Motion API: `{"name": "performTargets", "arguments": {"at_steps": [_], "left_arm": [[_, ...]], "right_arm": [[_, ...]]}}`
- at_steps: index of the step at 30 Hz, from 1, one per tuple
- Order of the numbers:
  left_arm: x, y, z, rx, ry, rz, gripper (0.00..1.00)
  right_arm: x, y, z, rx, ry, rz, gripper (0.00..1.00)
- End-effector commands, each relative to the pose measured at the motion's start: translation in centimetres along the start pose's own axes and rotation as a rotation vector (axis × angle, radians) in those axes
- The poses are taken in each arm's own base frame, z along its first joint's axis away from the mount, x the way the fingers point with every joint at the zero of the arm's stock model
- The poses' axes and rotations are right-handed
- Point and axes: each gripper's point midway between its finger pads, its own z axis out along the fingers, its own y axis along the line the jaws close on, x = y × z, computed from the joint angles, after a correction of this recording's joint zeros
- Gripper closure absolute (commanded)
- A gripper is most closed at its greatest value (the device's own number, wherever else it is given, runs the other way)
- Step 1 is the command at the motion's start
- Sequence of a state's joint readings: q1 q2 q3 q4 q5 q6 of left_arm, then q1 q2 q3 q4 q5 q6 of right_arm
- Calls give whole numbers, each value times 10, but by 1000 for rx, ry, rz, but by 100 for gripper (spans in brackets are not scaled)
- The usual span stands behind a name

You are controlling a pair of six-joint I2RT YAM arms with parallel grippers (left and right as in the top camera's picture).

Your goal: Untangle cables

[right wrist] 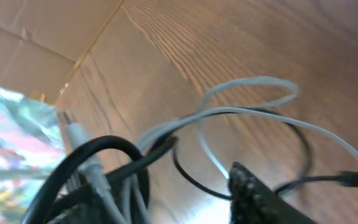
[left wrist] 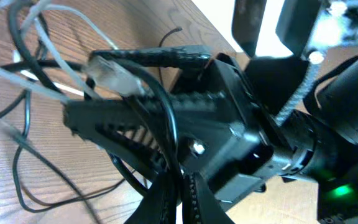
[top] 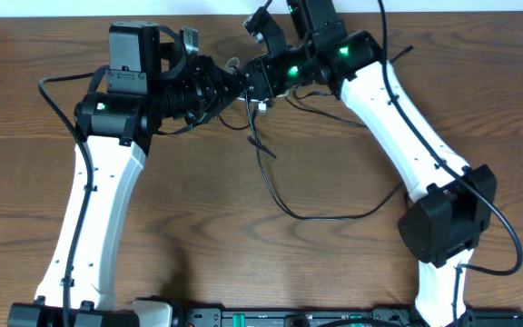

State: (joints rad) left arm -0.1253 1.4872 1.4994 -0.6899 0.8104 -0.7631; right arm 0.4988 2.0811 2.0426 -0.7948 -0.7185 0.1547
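Note:
The white cable's plug and pieces of black cable are bunched up between my right gripper's open fingers. My right gripper should close on the bunch next and keep hold of it, while my left gripper will slide off the black cable, then open and grip a piece of black cable again.
The cables are bunched at the back middle of the table, where both grippers meet. One long black cable trails from the bunch toward the front in a wide curve. My left gripper is shut, and a black cable runs down into its fingers. My right gripper faces it, jaws apart, with the white cable's plug and black strands between them. In the right wrist view one finger shows. A white cable loops over the wood beside thick black loops. The other finger is hidden behind the bundle.
Thick black arm wires run along both arms. A black plug end lies on the wood at the right. The table's back edge meets a white surface. A black rail lines the front edge.

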Motion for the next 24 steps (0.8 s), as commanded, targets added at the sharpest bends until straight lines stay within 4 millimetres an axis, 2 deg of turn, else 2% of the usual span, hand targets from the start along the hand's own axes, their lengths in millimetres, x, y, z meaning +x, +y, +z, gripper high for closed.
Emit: {"name": "performTargets", "arguments": {"at_steps": [1,5,11,15,18,21,24], "left_arm": [[6,-12,0,50,43,7,93],[6,-12,0,50,42,13,93],[6,-12,0,50,38,73,92],[-1,-13,-4,63,18,90,92],[-7,-23,-11,115,7,120,92],[-12,-33,-17,165,-9,157,92],[-15,-30,-16,149,-21,180,93]], "right_arm": [[1,-10,4,20,1,86,72],[3,-28,-2,96,2,155,99],[18,-63,-16,239,33,234,99],[33,-95,-34,384,61,308,99],[43,-115,-49,464,82,352,99],[50,-125,-57,476,99,362,99],[52,-127,-58,463,112,348,99]]}}
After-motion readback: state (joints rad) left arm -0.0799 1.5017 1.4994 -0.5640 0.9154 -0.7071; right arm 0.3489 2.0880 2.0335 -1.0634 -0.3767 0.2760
